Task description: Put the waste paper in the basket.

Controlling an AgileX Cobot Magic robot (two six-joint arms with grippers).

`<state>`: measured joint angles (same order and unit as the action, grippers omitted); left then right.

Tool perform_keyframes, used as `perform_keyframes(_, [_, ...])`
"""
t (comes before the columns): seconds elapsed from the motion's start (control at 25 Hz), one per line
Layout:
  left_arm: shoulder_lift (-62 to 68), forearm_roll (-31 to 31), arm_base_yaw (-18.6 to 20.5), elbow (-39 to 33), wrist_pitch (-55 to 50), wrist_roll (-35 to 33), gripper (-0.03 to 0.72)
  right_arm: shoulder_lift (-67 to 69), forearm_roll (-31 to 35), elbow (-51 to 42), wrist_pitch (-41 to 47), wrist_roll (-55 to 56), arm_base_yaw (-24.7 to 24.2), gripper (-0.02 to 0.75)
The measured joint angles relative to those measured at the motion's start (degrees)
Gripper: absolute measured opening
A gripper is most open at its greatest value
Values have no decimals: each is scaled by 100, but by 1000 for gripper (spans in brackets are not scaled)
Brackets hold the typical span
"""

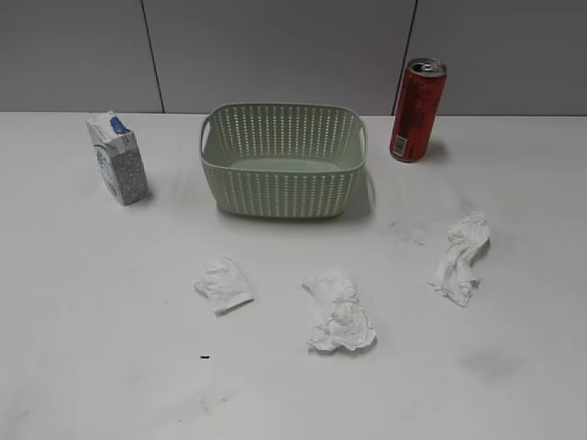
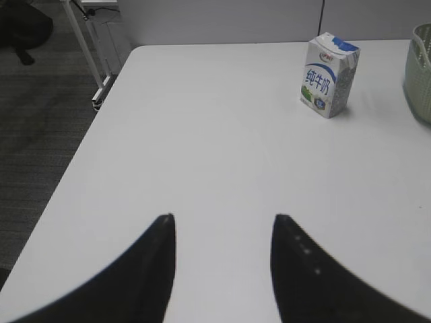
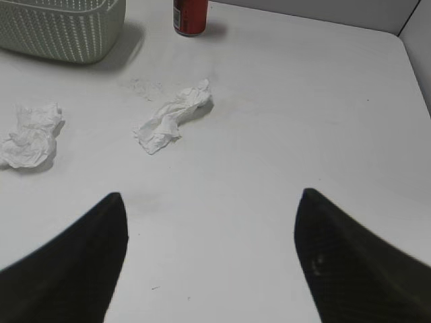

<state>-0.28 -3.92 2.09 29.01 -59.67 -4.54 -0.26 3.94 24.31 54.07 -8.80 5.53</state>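
I expect the waste paper wad (image 1: 224, 287) nearest the milk carton to bunch up into a flared tuft when I lift it, because it has loose, creased folds (image 1: 221, 271).
Three crumpled white waste paper wads lie on the white table in front of the basket: a left wad (image 1: 223, 285), a middle wad (image 1: 339, 313) and a right wad (image 1: 461, 257). The pale green lattice basket (image 1: 282, 188) stands at the back centre and looks empty. The right wrist view shows the right wad (image 3: 172, 116), the middle wad (image 3: 31, 134) and the basket's wall (image 3: 64, 30). My right gripper (image 3: 212, 195) is open and empty, well short of the wads. My left gripper (image 2: 223, 217) is open and empty over bare table. Neither gripper shows in the exterior view.
A white-and-blue milk carton (image 1: 117, 158) stands left of the basket and also shows in the left wrist view (image 2: 328, 75). A red drink can (image 1: 417, 110) stands right of the basket. The table's left edge (image 2: 74, 155) drops to the floor.
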Motion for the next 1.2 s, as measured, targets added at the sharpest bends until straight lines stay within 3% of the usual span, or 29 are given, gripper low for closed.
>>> perform_keyframes(1.2, [0,0,0,0,0,0,302,0,0,0,0,0,0,585])
